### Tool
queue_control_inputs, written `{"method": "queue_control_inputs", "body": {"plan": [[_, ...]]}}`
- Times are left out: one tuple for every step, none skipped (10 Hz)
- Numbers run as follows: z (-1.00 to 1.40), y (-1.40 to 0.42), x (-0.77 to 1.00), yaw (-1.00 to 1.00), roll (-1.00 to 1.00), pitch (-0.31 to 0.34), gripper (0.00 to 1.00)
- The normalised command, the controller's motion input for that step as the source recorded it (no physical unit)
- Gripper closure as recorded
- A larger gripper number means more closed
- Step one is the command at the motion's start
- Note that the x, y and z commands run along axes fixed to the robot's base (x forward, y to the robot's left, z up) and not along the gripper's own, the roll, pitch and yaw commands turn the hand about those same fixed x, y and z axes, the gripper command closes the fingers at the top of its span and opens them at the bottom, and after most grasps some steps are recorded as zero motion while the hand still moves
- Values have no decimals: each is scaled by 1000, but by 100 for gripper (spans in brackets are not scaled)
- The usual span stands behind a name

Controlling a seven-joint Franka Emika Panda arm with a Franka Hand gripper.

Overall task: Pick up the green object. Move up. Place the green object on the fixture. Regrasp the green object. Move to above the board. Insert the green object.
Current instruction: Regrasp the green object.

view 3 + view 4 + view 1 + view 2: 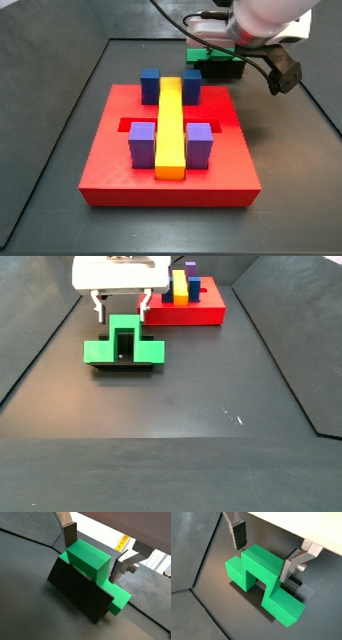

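I expect the green object [199, 55] to straddle the yellow bar and its feet to sink into the slots when I lower it, because slots are on either side of the bar.
The green object [87, 558] rests on the black fixture [79, 594], its raised stem pointing up at the wrist. It also shows in the other wrist view [271, 597] and in both side views [198, 56] [123, 348]. My gripper [92, 560] is open and straddles the stem, one finger on each side. One silver finger [286, 568] stands close against the stem; the dark pad [239, 534] of the other stands apart from it. In a side view the gripper [122, 311] sits just above the piece, next to the red board [203, 314].
The red board [107, 172] carries a long yellow bar [170, 120], blue blocks [150, 85] and purple blocks [142, 143]. The fixture [222, 71] stands just behind the board. Dark walls enclose the grey floor.
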Motion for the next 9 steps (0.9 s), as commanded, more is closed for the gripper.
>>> {"method": "queue_control_inputs", "body": {"plan": [[0, 80, 0, 0, 0, 0, 0], [0, 109, -34, -14, 0, 0, 0], [0, 134, -34, -26, -6, 0, 0], [0, 123, -31, -20, -14, 0, 0], [0, 117, -20, -17, 0, 0, 0], [-17, 97, -46, -14, 0, 0, 0], [0, 51, -11, 0, 0, 0, 0], [-9, 43, -34, 0, 0, -6, 0], [-46, 66, -3, 0, 3, -20, 0]]}}
